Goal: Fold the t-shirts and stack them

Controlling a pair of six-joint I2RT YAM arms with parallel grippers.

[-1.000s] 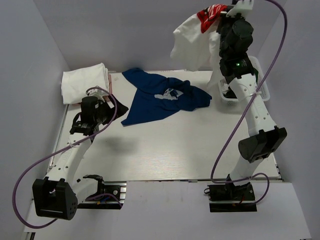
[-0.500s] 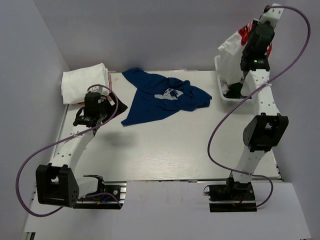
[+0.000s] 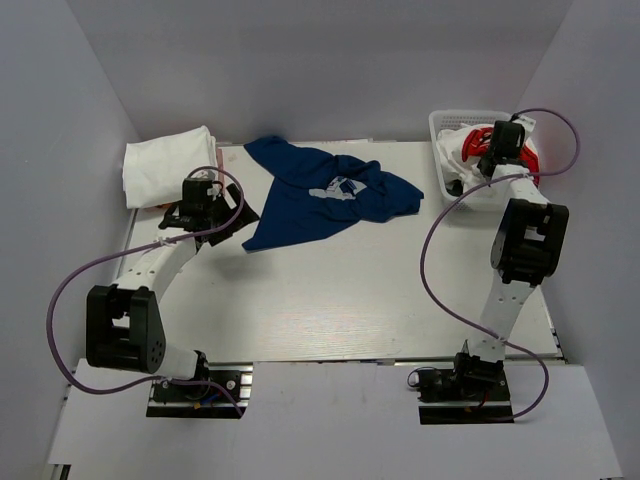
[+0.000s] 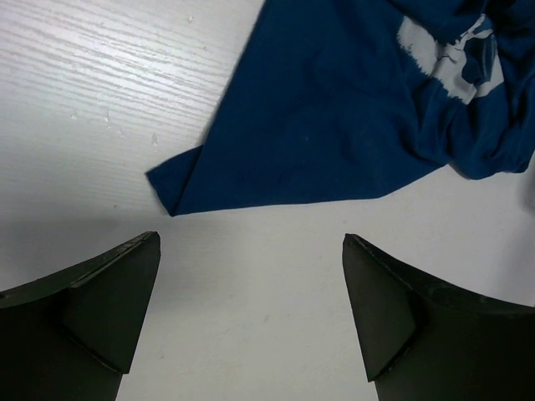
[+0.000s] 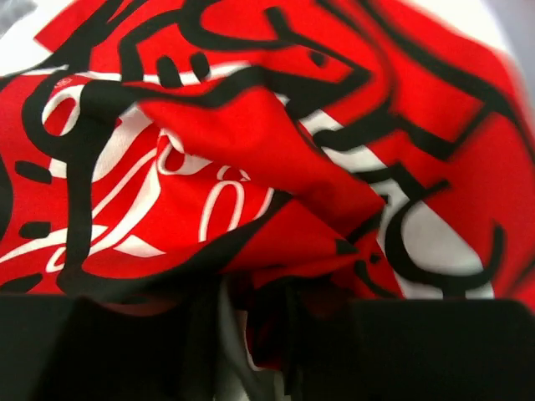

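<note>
The navy blue t-shirt (image 3: 345,190) lies rumpled. Next, my right gripper grips the back edge (image 3: 345,158) of it to spread it first, leaving the red t-shirt in the basket.
The navy blue t-shirt (image 3: 325,195) with a white print lies crumpled and spread at the back middle of the table; it also shows in the left wrist view (image 4: 334,125). My left gripper (image 3: 238,215) is open and empty, just off the shirt's near left corner (image 4: 171,188), with bare table between the fingers (image 4: 251,242). My right gripper (image 3: 490,150) is down in the basket, its fingers closed on a bunch of the red t-shirt (image 5: 251,142) with white lettering. White cloth (image 3: 452,155) lies beside it in the basket.
A folded white t-shirt (image 3: 168,165) lies at the back left corner. The white lattice basket (image 3: 470,117) stands at the back right, against the right wall. Grey walls close in the table on the left, back and right.
My right arm has swung down from high above the table and lowered the red and white cloth into the basket. My left arm has come down a little beside the navy shirt's corner.
</note>
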